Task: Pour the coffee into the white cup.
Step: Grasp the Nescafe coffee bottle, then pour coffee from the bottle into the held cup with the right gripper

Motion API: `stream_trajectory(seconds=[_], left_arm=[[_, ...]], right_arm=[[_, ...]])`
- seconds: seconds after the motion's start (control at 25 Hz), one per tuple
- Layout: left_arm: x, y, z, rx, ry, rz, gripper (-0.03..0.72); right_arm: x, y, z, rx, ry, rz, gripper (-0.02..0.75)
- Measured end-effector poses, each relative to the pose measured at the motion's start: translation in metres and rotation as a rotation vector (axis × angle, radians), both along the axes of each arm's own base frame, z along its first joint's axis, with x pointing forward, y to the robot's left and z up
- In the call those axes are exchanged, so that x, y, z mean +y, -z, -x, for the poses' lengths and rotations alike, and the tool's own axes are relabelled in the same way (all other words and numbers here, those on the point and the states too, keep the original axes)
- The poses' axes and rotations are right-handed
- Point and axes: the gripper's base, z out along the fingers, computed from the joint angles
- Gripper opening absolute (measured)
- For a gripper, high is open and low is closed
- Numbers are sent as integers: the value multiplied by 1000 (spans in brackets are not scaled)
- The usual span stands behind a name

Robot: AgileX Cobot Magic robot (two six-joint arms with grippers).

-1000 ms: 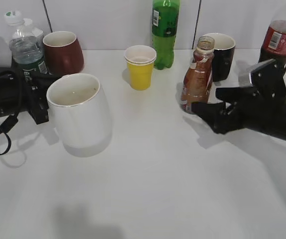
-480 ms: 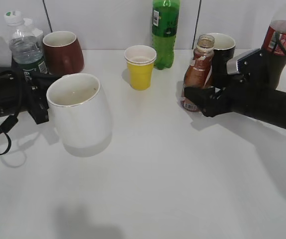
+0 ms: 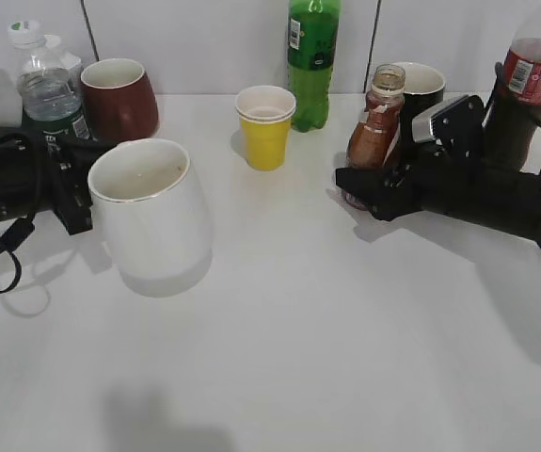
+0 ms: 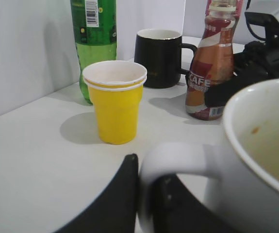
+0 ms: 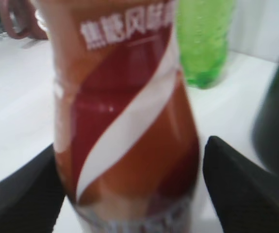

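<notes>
The coffee (image 3: 373, 132) bottle's opening (image 3: 389, 74) is open, so the coffee will flow out and form a dark pool low in the white cup when the robot pours.
The coffee bottle (image 3: 375, 132) stands upright and open at the back right, with brown liquid and an orange-brown label. It also shows in the left wrist view (image 4: 211, 73) and fills the right wrist view (image 5: 129, 121). My right gripper (image 3: 364, 193) is open, with one finger on each side of the bottle's lower part (image 5: 129, 194); a gap shows at the right finger. The white cup (image 3: 148, 202) is at the left, upright. My left gripper (image 3: 77, 188) is shut on its handle (image 4: 178, 160), with the fingers pinching it (image 4: 146, 179).
A yellow paper cup (image 3: 265, 127) and a green soda bottle (image 3: 312, 61) stand at the back middle. A black mug (image 3: 421, 104) is right behind the coffee bottle, and a cola bottle (image 3: 529, 80) at the far right. A maroon mug (image 3: 119, 99) and a water bottle (image 3: 49, 94) stand at the back left.
My right gripper has moved left and towards the back, from beside the coffee bottle to having a finger on each side of its base. The left gripper and white cup have not moved.
</notes>
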Motion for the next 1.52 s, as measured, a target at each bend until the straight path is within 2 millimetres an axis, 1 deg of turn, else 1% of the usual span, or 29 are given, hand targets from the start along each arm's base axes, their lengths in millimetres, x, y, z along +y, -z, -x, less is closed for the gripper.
stream_trajectory(seconds=[0.2, 0.64, 0.72, 0.8, 0.84, 1.0, 1.04, 1.2, 1.36, 1.52], left_arm=[[0, 0, 0, 0, 0, 0, 46], [0, 0, 0, 0, 1, 0, 46], [-2, 0, 1, 0, 7, 0, 46], [-9, 0, 3, 0, 29, 0, 46], [-12, 0, 4, 0, 41, 0, 46], [-26, -1, 7, -4, 84, 1, 46], [-29, -2, 7, -10, 93, -1, 46], [-43, -9, 1, -38, 121, -17, 46], [-64, -14, -4, -40, 130, -61, 46], [-89, -22, -7, -57, 142, -75, 46]], right_arm=[[1, -2, -1, -9, -9, -1, 545], [1, -2, -1, -11, -8, -5, 543], [1, -3, -1, -14, -9, -3, 543], [1, -8, 2, -19, -28, 27, 543], [1, -14, 4, -31, -42, 48, 543], [0, -50, 9, -125, -69, 114, 543], [-1, -63, 10, -158, -63, 128, 543], [-4, -98, 19, -260, -61, 205, 540], [-7, -127, 28, -367, -56, 284, 540], [-11, -149, 35, -495, -40, 401, 540]])
